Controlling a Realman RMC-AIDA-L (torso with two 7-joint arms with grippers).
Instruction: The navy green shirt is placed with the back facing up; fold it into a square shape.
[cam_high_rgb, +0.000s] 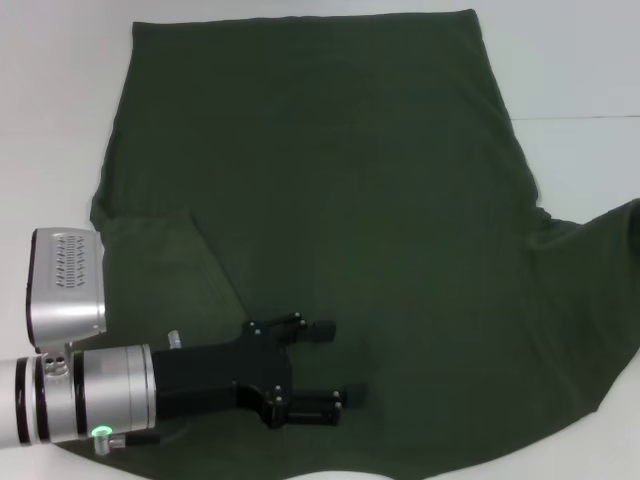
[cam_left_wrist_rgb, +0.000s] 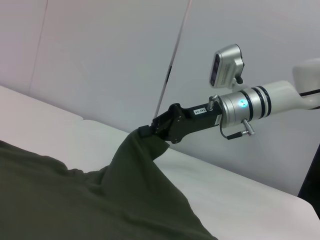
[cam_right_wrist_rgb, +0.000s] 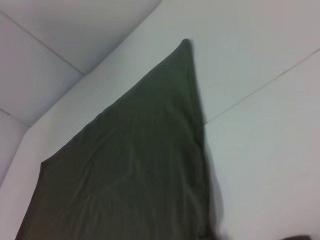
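The sleeve's end (cam_left_wrist_rgb: 143, 143) is in my right gripper next to the flat, open shirt body (cam_high_rgb: 430, 260), so I should keep moving the sleeve inward until it lies across the body.
The navy green shirt (cam_high_rgb: 350, 180) lies spread with its plain side up on the white table (cam_high_rgb: 60, 120). Its left sleeve flap (cam_high_rgb: 165, 265) is folded in over the body. My left gripper (cam_high_rgb: 340, 362) hovers open over the shirt's near part, with nothing between its fingers. At the right edge of the head view the cloth (cam_high_rgb: 615, 240) rises out of frame. In the left wrist view my right gripper (cam_left_wrist_rgb: 145, 131) is shut on a pulled-up peak of the shirt (cam_left_wrist_rgb: 135, 170), held above the table. The right wrist view shows the shirt (cam_right_wrist_rgb: 140, 165) stretched to a far corner.
The table runs past the shirt on the left, far and right sides, with a seam line (cam_high_rgb: 580, 118) at the right. A pale wall (cam_left_wrist_rgb: 100, 60) stands behind the table in the left wrist view.
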